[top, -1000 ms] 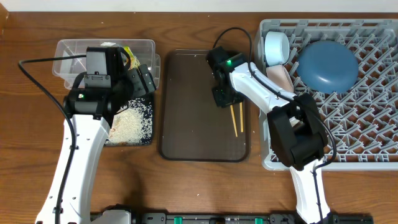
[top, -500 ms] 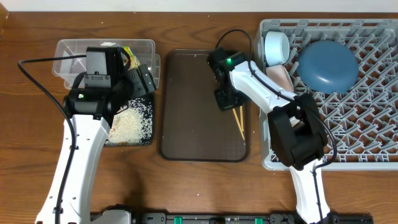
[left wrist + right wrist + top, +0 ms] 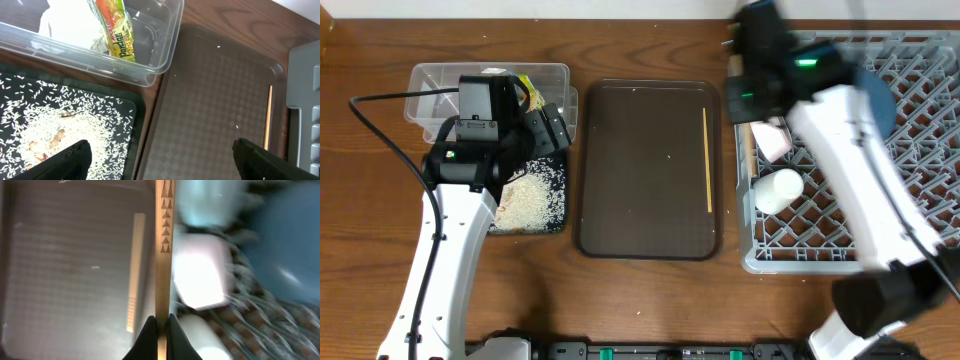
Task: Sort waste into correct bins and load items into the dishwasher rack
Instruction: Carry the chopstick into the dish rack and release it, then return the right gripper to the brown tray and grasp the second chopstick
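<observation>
The rack's slots (image 3: pixel 908 160) next to the dark blue plate are open for the wooden chopstick, so my right gripper should go on moving the chopstick there until it lies among the rack's pegs (image 3: pixel 817 190).
My right gripper (image 3: pixel 161 322) is shut on one wooden chopstick (image 3: pixel 163 230) and holds it over the left edge of the grey dishwasher rack (image 3: pixel 920 215); the arm is motion-blurred overhead (image 3: pixel 752 95). The second chopstick (image 3: pixel 707 160) lies on the brown serving tray (image 3: pixel 640 170). In the rack are a white cup (image 3: pixel 775 190), a white bowl (image 3: pixel 772 138) and the dark blue plate (image 3: pixel 882 100), which is partly hidden by the arm. My left gripper (image 3: pixel 165 160) is open and empty above the black tray (image 3: pixel 130 107) of rice (image 3: pixel 530 195). The clear tub (image 3: pixel 430 85) holds tissue (image 3: pixel 65 22) and the snack wrapper (image 3: pixel 115 30).
The brown serving tray lies between the bins on the left and the rack on the right. The light blue bowl (image 3: pixel 210 202) shows blurred at the rack's far left corner. Bare wooden table (image 3: pixel 650 300) runs along the front.
My right gripper took one chopstick off the brown tray and swung up and right to the rack's left edge. The other chopstick now lies straight along the tray's right side. The left arm is still.
</observation>
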Robot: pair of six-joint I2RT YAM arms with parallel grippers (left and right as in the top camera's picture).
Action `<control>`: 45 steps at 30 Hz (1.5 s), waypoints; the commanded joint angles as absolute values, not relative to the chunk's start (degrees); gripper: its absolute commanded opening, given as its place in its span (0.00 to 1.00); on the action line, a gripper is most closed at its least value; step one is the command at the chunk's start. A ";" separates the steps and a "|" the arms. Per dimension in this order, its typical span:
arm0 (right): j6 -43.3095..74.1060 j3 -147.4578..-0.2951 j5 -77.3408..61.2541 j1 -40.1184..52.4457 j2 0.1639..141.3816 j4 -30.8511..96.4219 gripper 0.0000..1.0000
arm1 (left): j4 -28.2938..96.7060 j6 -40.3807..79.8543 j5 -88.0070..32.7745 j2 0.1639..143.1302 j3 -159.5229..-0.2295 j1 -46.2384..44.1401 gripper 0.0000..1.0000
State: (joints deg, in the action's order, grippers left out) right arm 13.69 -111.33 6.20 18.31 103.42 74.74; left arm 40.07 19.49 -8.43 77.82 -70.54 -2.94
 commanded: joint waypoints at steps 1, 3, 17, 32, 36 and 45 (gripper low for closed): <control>18.55 -110.98 8.64 12.12 103.66 77.67 0.01 | 40.12 19.18 -8.08 78.11 -70.48 -2.74 0.92; 22.92 -110.87 8.82 7.92 103.61 79.35 0.01 | 40.12 19.18 -8.08 78.11 -70.48 -2.74 0.93; 63.33 -100.66 9.50 -13.69 103.63 77.54 0.01 | 40.12 19.18 -8.08 78.11 -70.48 -2.74 0.92; 78.78 -82.59 3.09 -14.06 103.63 60.77 0.03 | 40.12 19.18 -8.08 78.11 -70.48 -2.74 0.92; 76.31 -82.63 3.03 -14.06 103.59 60.31 0.24 | 40.12 19.18 -8.08 78.11 -70.48 -2.74 0.93; 56.27 -82.83 2.76 -12.69 100.57 60.64 0.68 | 40.12 19.20 -8.08 78.11 -70.48 -2.74 0.93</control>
State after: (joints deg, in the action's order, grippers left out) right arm 66.59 -82.83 2.44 -13.69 103.39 60.36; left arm 40.07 19.49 -8.40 77.84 -70.54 -2.94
